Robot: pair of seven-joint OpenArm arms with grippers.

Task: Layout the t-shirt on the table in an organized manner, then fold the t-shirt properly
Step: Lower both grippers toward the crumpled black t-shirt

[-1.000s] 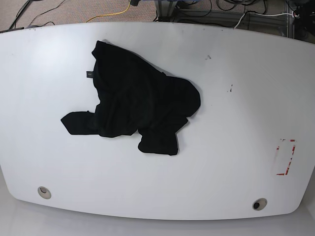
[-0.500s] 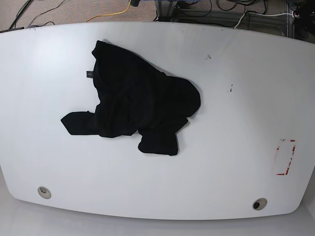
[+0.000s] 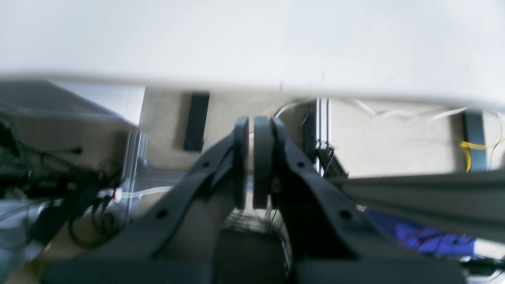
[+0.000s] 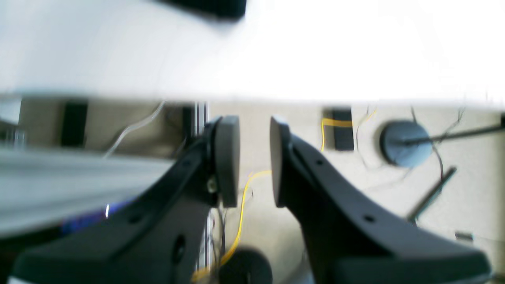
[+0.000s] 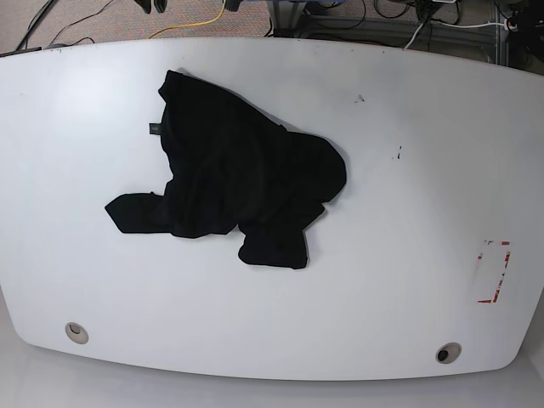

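Note:
I can see clear table beside the black t-shirt's rounded edge [image 5: 338,168], so I keep moving my left gripper in over that open space [image 5: 425,123] until its fingers open short of the cloth.
The black t-shirt [image 5: 234,174] lies crumpled left of centre on the white table [image 5: 408,170], with one sleeve stretched towards the left and a small grey label on its left side. Both grippers hang beyond the table's far edge, away from the cloth. My left gripper [image 3: 251,157] is shut with nothing between its pads, the table [image 3: 252,39] blurred above it. My right gripper [image 4: 254,157] is open and empty. A blurred black patch, apparently the t-shirt [image 4: 205,8], shows at the top of the right wrist view. Dark fingertips [image 5: 157,5] peek in at the base view's top edge.
A red tape rectangle [image 5: 493,272] marks the table's right side. Two metal-ringed holes [image 5: 76,331] [image 5: 448,352] sit near the front edge, and small scuffs [image 5: 359,99] lie right of the shirt. Cables, including a yellow cable [image 5: 195,21], and metal frames lie on the floor behind.
Dark fingertips have come into the base view at the top left edge. The t-shirt has not moved.

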